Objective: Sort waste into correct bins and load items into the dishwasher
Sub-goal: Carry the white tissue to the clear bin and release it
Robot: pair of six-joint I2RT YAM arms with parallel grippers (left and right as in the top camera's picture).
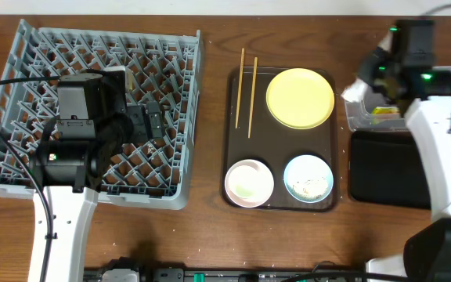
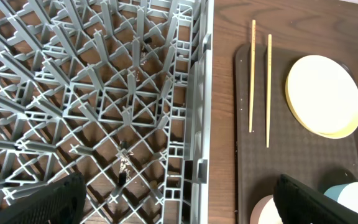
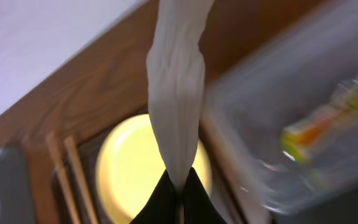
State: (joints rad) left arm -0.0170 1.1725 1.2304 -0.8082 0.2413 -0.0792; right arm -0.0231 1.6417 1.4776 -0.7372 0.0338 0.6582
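The white paper (image 1: 356, 92) hangs free next to the open clear tub, so my right gripper keeps going over the yellow and orange wrapper (image 1: 385, 110) and lets go of the paper there.
My right gripper (image 3: 179, 186) is shut on one end of the long white crumpled paper (image 3: 176, 93), and it hangs in the air between the yellow plate (image 3: 129, 168) and the clear tub (image 3: 303, 124). From overhead the paper (image 1: 353, 92) shows at the tub's (image 1: 366, 119) left edge. A yellow and orange wrapper (image 1: 382, 111) lies in the tub. My left gripper (image 2: 179, 202) is open and holds nothing, over the right edge of the grey dish rack (image 2: 104, 93). The two chopsticks (image 1: 247, 90), the plate (image 1: 300, 98), a white bowl (image 1: 249, 182) and a light blue bowl (image 1: 308, 178) with rice scraps rest on the brown tray (image 1: 280, 141).
The flat black tray (image 1: 386, 168) lies just in front of the clear tub. The dish rack (image 1: 22, 94) fills the table's left side. A strip of bare wood separates the rack from the brown tray.
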